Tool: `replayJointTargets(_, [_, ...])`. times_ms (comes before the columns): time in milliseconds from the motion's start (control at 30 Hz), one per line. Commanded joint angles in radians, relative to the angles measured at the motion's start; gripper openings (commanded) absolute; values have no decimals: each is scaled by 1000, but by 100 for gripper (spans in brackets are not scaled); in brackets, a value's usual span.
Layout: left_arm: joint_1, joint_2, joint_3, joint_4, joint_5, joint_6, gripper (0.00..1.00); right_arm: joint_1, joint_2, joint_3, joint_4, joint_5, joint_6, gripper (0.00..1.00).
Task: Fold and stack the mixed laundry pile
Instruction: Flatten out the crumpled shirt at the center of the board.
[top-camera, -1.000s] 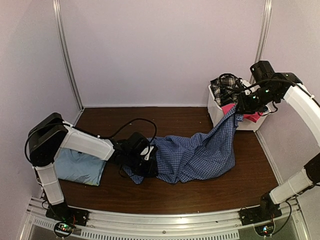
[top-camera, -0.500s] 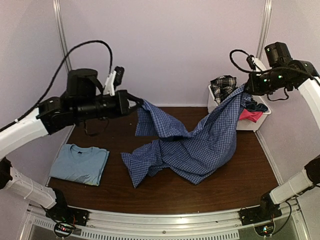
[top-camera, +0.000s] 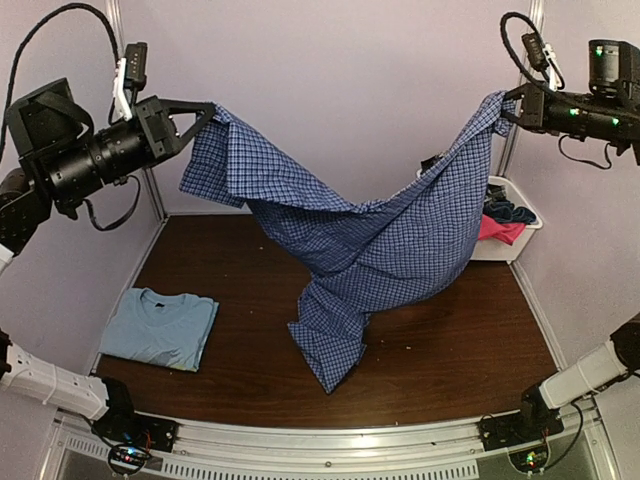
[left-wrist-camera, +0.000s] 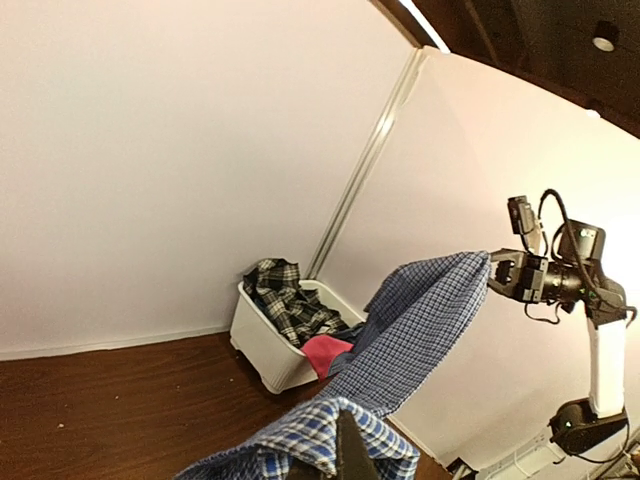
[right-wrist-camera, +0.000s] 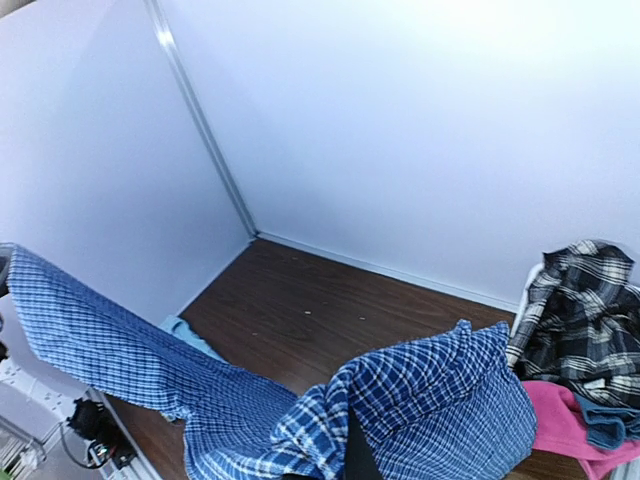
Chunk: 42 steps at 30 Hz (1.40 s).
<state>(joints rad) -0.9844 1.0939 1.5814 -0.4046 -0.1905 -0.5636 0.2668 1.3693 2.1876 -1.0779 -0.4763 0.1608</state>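
Observation:
The shirt hangs down crooked while my left gripper has it by a narrow end (top-camera: 232, 150), so I should put the shirt down and take it nearer its middle (top-camera: 345, 245) before I fold it.
A blue small-check button shirt (top-camera: 380, 250) hangs stretched between both raised arms, its lowest part sagging to the table near the front middle. High at the left, my left gripper (top-camera: 212, 108) is shut on one corner of the shirt (left-wrist-camera: 330, 440). High at the right, my right gripper (top-camera: 503, 106) is shut on the other corner of the shirt (right-wrist-camera: 420, 400). A folded light blue T-shirt (top-camera: 160, 328) lies flat at the table's left. The rest of the laundry pile sits in the basket: a black-white plaid piece (left-wrist-camera: 285, 300), a hot pink piece (top-camera: 497, 230) and a dark navy piece (top-camera: 510, 212).
The white plastic basket (top-camera: 505, 245) stands at the back right corner against the wall. Pale walls enclose the brown table (top-camera: 440, 370) on three sides. A metal rail (top-camera: 320, 450) runs along the near edge with both arm bases.
Both arms have risen high and spread apart, lifting the check shirt off the table until it hangs between them. The left arm came up from table level.

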Motion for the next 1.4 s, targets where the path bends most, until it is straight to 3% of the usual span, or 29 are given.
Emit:
replayJointTargets(0, [-20,-70,52,126,79,94,0,12,-80,44,66,-265,40,0])
replayJointTargets(167, [-22,-88,145,179,132,139,0,12,-173,35,136,-421,153,0])
replayJointTargets(300, [-22,-79,231,190,86,184,0,12,-216,8,242,-486,267,0])
replayJointTargets(433, [-21,-34,318,115,-105,251,0,12,-211,-84,269,-424,284,0])
replayJointTargets(600, [-20,67,436,56,-476,410,0,12,-104,-185,205,-196,239,0])
replayJointTargets(700, [65,177,512,37,-583,504,0,10,-8,-206,158,-60,216,0])
replayJointTargets(800, [455,269,514,-112,-248,203,0,11,94,-219,140,-16,196,0])
replayJointTargets(867, [611,311,388,-31,-18,97,0,11,158,-243,150,-1,185,0])
replayJointTargets(967, [697,497,421,-32,63,83,0,12,267,-281,182,4,159,0])
replayJointTargets(1067, [747,710,473,27,147,88,0,12,426,-210,158,69,124,0])
replayJointTargets(1100, [757,785,509,43,155,95,0,13,478,-174,149,127,123,4])
replayJointTargets(1167, [786,941,640,26,163,96,1,11,583,-44,113,232,118,41])
replayJointTargets(1233, [809,1109,865,-106,140,97,23,11,672,85,43,324,113,64])
replayJointTargets(1300, [822,1203,982,-195,126,85,67,12,708,176,-19,364,118,81])
replayJointTargets(1367, [825,1191,956,-227,153,100,94,17,671,155,-3,363,122,87])
